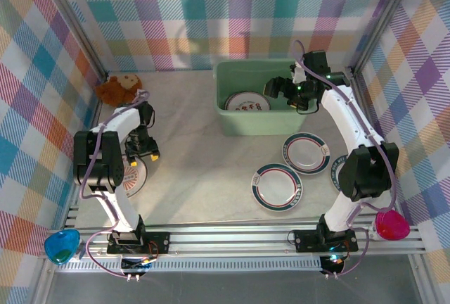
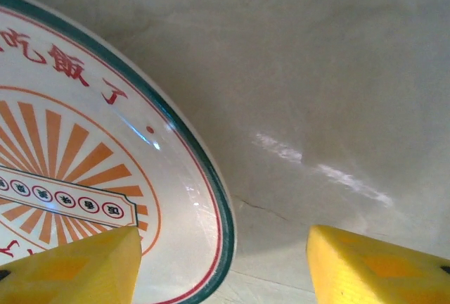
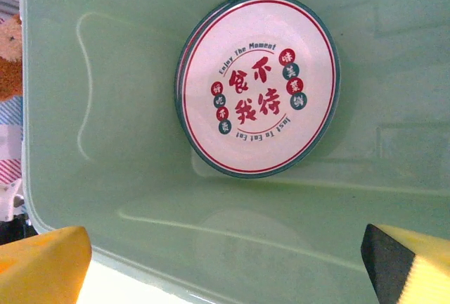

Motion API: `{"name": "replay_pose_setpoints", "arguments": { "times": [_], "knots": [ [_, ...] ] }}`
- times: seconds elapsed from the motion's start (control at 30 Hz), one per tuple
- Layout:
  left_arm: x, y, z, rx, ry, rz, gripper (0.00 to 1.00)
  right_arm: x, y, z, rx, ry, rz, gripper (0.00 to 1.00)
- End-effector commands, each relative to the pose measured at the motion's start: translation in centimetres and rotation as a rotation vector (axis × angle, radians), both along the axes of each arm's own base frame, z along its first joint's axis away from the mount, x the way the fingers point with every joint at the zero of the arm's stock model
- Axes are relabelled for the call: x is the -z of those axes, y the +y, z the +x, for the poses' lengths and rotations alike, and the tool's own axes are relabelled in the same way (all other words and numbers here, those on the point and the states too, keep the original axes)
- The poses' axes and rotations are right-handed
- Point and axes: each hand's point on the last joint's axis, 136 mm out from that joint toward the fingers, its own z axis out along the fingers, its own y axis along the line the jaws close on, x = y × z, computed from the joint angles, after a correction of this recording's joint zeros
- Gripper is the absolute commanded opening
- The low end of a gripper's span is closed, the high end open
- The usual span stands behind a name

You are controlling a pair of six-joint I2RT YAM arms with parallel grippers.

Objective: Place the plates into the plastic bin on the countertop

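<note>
My left gripper will make the plate with orange rays tip steeply when I lift the plate, because the gripper straddles the teal rim at one side.
The pale green plastic bin stands at the back of the countertop; a stack of plates with red lettering lies on its floor. My right gripper hovers above the bin, open, nothing between its fingertips. My left gripper is open low over a plate with orange rays. One yellow finger is over the plate, the other over bare counter, with the teal rim between them. Two more plates lie on the counter. Another plate is partly hidden by the right arm.
A brown plush toy sits in the back left corner. Plaid walls close in the back and both sides. A blue object and a pink one hang at the front rail.
</note>
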Motion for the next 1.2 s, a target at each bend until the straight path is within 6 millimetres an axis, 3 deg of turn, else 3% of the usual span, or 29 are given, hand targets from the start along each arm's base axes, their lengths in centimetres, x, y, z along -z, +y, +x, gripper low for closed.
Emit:
{"name": "replay_pose_setpoints", "arguments": {
  "times": [0.0, 0.4, 0.7, 0.97, 1.17],
  "knots": [
    [1.2, 0.8, -0.9, 0.003, 0.048, 0.015, 0.62, 0.4, 0.5, -0.3, -0.011, 0.021, 0.029, 0.99],
    [3.2, 0.8, -1.8, -0.024, 0.053, -0.026, 0.52, 1.6, 0.5, -0.3, -0.006, 0.046, 0.024, 0.99],
    [3.6, 0.4, -2.3, -0.021, 0.055, -0.047, 0.32, 1.8, 0.4, -0.4, 0.003, 0.053, 0.023, 0.99],
    [1.8, -0.7, -1.7, -0.037, -0.026, -0.111, 0.12, 1.9, 0.3, -0.5, 0.008, 0.049, 0.018, 0.99],
    [-1.9, -2.6, -0.1, -0.089, -0.172, -0.211, 0.06, 1.3, 0.1, -0.7, 0.002, 0.030, 0.009, 0.99]
  ]
}}
